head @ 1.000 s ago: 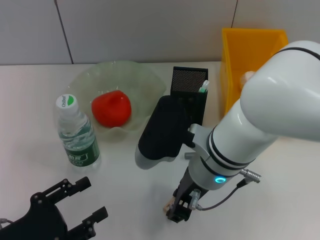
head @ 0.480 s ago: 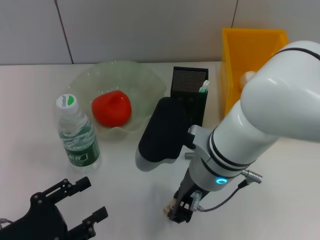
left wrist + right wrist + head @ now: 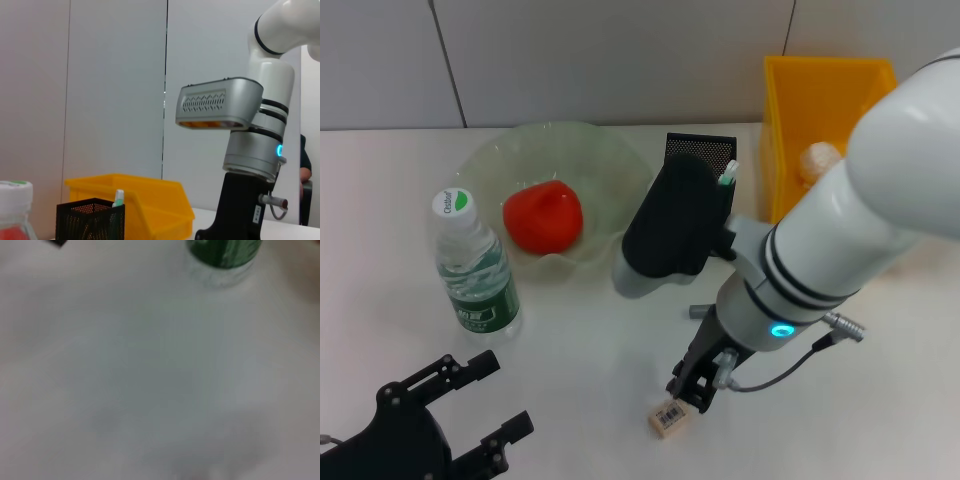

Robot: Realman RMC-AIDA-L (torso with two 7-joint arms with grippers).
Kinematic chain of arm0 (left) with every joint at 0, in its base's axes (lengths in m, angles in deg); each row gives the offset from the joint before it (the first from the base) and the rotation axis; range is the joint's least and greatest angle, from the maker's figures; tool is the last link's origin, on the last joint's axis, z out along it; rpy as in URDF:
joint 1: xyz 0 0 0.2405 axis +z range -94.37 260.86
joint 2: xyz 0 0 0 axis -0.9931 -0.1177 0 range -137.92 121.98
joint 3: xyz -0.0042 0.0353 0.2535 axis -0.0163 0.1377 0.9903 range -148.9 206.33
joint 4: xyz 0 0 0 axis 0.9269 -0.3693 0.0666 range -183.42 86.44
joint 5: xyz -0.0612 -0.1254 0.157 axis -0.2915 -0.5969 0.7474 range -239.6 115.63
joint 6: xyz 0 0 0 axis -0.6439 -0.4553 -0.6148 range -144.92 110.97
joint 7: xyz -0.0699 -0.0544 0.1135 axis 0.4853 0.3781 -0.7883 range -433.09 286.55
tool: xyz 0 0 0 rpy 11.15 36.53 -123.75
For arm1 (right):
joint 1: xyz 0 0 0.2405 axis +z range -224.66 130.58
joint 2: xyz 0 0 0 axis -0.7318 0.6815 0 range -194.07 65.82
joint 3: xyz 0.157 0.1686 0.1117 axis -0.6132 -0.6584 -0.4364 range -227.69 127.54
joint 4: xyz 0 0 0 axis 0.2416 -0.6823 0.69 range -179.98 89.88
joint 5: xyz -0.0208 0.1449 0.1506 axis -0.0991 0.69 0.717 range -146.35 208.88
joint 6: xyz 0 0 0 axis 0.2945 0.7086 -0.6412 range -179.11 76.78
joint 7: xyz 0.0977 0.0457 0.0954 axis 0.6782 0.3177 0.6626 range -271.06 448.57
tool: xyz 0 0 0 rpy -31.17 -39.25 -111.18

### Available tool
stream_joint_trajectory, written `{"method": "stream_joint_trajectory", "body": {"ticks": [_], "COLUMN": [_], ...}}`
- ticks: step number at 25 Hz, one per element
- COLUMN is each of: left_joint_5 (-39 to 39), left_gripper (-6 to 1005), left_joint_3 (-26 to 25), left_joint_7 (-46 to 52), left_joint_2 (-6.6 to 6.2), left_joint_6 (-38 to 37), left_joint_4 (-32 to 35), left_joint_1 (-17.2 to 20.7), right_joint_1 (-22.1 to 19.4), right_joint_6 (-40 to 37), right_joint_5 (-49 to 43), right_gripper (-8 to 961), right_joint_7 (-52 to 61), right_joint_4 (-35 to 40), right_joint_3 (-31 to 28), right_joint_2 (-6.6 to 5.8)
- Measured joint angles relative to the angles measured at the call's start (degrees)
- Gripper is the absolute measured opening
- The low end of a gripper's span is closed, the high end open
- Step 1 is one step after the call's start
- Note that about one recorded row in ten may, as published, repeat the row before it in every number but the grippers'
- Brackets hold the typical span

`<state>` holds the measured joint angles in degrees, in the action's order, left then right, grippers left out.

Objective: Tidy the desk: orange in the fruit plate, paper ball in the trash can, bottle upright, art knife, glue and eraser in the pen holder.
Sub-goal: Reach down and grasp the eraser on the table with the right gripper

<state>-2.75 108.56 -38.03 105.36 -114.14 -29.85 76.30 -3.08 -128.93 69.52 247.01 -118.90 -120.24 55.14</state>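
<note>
I should open and turn my right gripper, then line it up around the eraser before closing, because the eraser (image 3: 668,418) is outside my right gripper's fingers.
The eraser (image 3: 668,418), a small tan block with a barcode label, lies on the white table near the front. My right gripper (image 3: 695,386) hangs just above and behind it, apart from it. The bottle (image 3: 470,262) stands upright at the left; its green label shows in the right wrist view (image 3: 223,254). The orange (image 3: 543,216) lies in the glass fruit plate (image 3: 605,160). The black mesh pen holder (image 3: 692,160) holds the green-capped glue (image 3: 727,175). The paper ball (image 3: 819,157) lies in the yellow bin (image 3: 825,95). The art knife is partly seen, its grey end showing on the table beside my right arm. My left gripper (image 3: 485,405) is open at the front left.
My right arm's forearm (image 3: 672,230) reaches over the table's middle and covers part of the pen holder. The left wrist view shows the pen holder (image 3: 90,220), the yellow bin (image 3: 150,207) and the right arm (image 3: 250,150). A grey wall stands behind the table.
My right gripper has lifted and moved back and to the right, off the eraser, which stays on the table. The forearm has swung toward the pen holder. The left arm has not moved.
</note>
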Motion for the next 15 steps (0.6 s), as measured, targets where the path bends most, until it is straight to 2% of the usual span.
{"method": "stream_joint_trajectory", "body": {"ticks": [7,11,15], "left_joint_5": [0.00,0.00,0.00], "left_gripper": [668,668,668], "left_joint_3": [0.01,0.10,0.18], "left_joint_7": [0.00,0.00,0.00], "left_joint_2": [-0.05,-0.04,0.03], "left_joint_6": [-0.24,-0.42,-0.49], "left_joint_4": [0.00,0.00,0.00], "left_joint_1": [-0.16,-0.18,-0.13], "right_joint_1": [-1.29,-2.99,-3.03], "right_joint_6": [-5.76,-7.26,-8.51], "right_joint_5": [-1.32,-2.97,-2.19], "right_gripper": [109,303,344], "right_joint_7": [-12.19,-24.44,-29.22], "right_joint_4": [-4.79,-7.02,-7.33], "right_joint_3": [-1.95,-3.37,-3.60], "right_joint_2": [-0.08,-0.17,-0.16]}}
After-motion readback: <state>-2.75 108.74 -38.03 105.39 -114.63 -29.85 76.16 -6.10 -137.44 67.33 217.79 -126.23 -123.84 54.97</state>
